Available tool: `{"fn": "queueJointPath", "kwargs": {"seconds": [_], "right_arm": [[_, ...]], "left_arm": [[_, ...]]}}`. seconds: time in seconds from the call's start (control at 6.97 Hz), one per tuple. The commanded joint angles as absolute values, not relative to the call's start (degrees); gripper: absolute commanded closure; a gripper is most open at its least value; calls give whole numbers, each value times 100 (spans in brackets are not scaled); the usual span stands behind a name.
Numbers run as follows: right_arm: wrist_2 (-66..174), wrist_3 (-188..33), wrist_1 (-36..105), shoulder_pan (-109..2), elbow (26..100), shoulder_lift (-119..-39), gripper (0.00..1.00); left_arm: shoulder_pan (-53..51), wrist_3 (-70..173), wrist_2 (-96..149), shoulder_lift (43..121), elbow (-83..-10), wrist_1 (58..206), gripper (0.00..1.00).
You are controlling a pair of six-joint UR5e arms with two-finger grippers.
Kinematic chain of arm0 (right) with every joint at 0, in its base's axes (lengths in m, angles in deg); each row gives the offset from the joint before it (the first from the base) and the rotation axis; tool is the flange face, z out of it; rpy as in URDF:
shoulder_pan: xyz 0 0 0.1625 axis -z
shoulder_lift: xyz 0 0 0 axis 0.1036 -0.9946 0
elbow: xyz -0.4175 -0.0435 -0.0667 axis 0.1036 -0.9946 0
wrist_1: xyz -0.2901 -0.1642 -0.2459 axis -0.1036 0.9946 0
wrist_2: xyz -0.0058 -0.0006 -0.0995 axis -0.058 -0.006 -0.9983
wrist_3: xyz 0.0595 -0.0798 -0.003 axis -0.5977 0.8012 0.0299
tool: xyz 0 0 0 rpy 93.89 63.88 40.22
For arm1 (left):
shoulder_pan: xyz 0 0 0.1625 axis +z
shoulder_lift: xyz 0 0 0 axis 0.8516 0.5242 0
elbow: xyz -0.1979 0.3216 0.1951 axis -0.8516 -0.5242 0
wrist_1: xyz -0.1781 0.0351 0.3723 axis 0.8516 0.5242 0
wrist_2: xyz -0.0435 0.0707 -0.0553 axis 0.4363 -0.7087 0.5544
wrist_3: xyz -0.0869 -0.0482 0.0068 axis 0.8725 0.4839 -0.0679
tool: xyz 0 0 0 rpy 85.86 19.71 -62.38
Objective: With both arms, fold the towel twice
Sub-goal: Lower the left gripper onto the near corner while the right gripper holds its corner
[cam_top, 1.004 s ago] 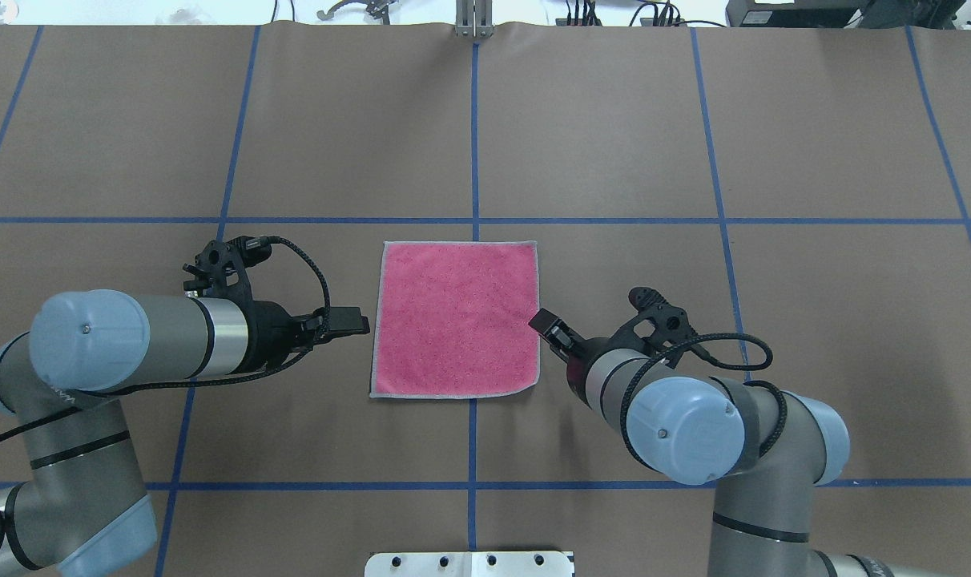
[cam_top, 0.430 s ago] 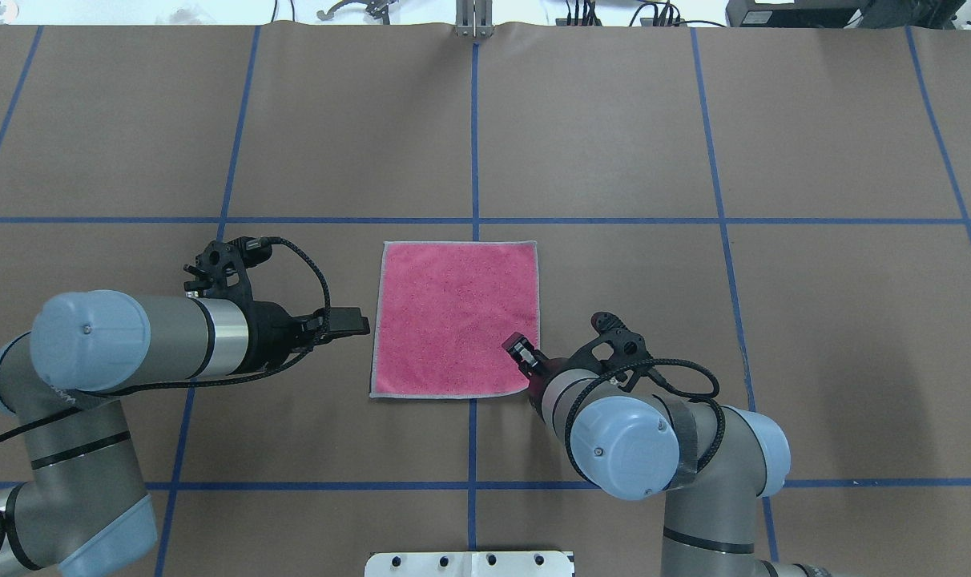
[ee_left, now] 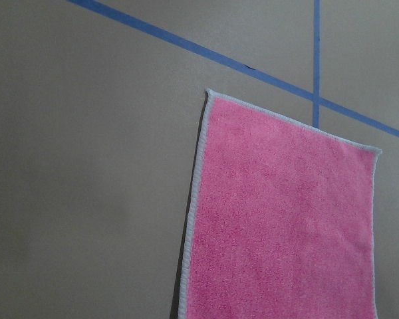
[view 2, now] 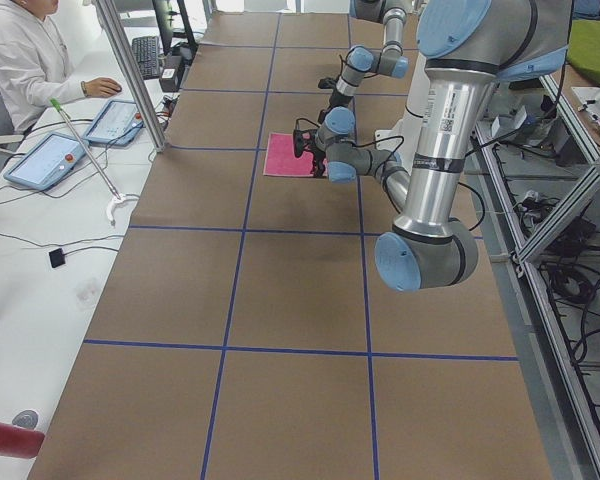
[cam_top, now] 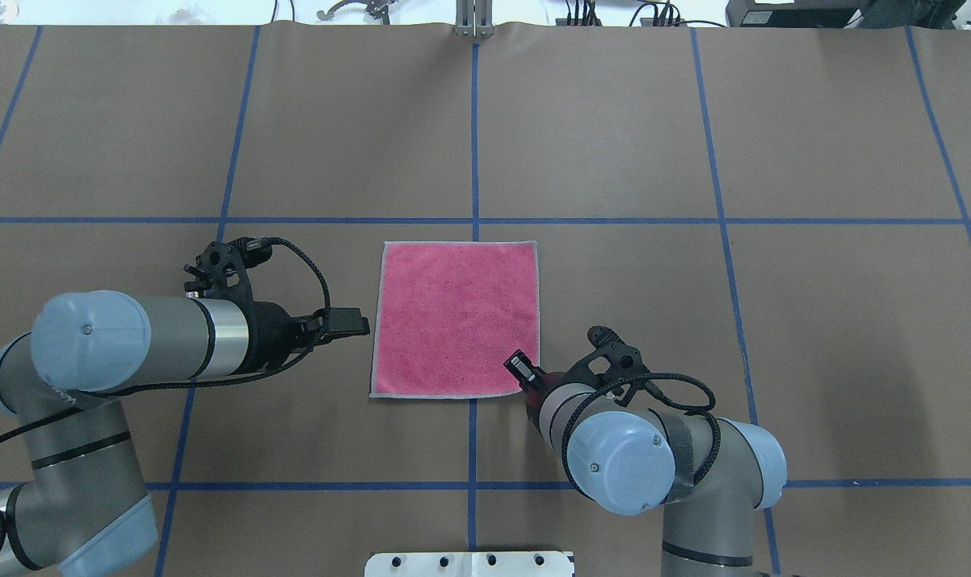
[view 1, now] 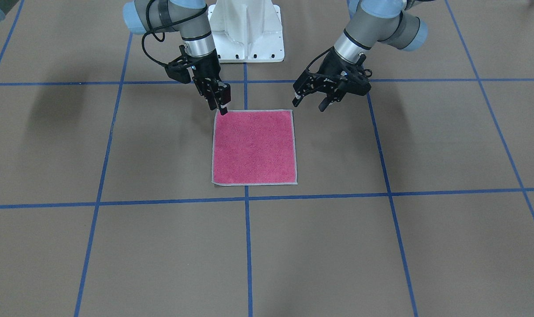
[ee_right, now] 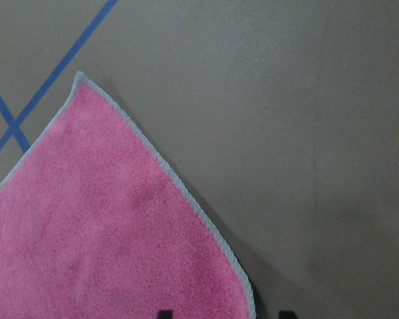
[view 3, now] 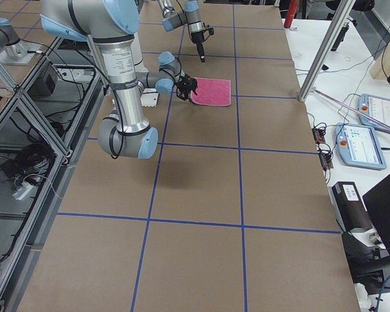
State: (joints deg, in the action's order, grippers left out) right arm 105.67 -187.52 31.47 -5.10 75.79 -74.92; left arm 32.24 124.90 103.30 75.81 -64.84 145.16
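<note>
My gripper will bring a hidden grey bottom side of the towel into sight when it folds the towel over, because light grey edging [view 1: 270, 184] goes around the towel's pink side [view 1: 254, 148].
The towel [cam_top: 453, 320] lies flat and unfolded on the table, pink face up, with a light grey edging; it also shows as the towel [view 1: 254, 147]. My right gripper [cam_top: 518, 366] hangs over the towel's near right corner. It is partly open and closing: in the right wrist view, the towel's corner [ee_right: 243, 292] sits between the two dark fingertips [ee_right: 163, 313]. My left gripper [cam_top: 360, 322] hovers just off the towel's left edge, apart from the cloth. In the front-facing view this left gripper [view 1: 310, 103] has its fingers spread and holds nothing. The left wrist view shows the towel [ee_left: 279, 226], the table cover and blue tape lines.
Brown table cover with blue tape grid lines [cam_top: 475, 136]. The white bolted pedestal [view 1: 246, 31] stands at the robot's side, close behind the towel. A metal bracket [cam_top: 473, 28] sits at the far edge. A person [view 2: 20, 60] sits at a side desk with tablets.
My right arm swung toward the robot and leftward, carrying its gripper from the middle of the towel's right edge to the near right corner. The left arm and the towel stayed still.
</note>
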Motion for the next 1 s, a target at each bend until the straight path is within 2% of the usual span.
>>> {"fn": "queueJointPath", "kwargs": {"seconds": [0.0,0.57,0.72,0.86], "right_arm": [[10492,-18753,3147,-451,7566,-7477,50],[10474,-18727,3147,-451,7470,-7503,55],[10474,-18727,3147,-451,7469,-7495,66],[10474,-18727,3147,-460,7478,-7486,93]], "left_arm": [[3228,12490,10330,7578,-6471,14517,0],[3228,12490,10330,7569,-6471,14517,0],[3228,12490,10330,7577,-6471,14517,0],[3228,12490,10330,7578,-6471,14517,0]]}}
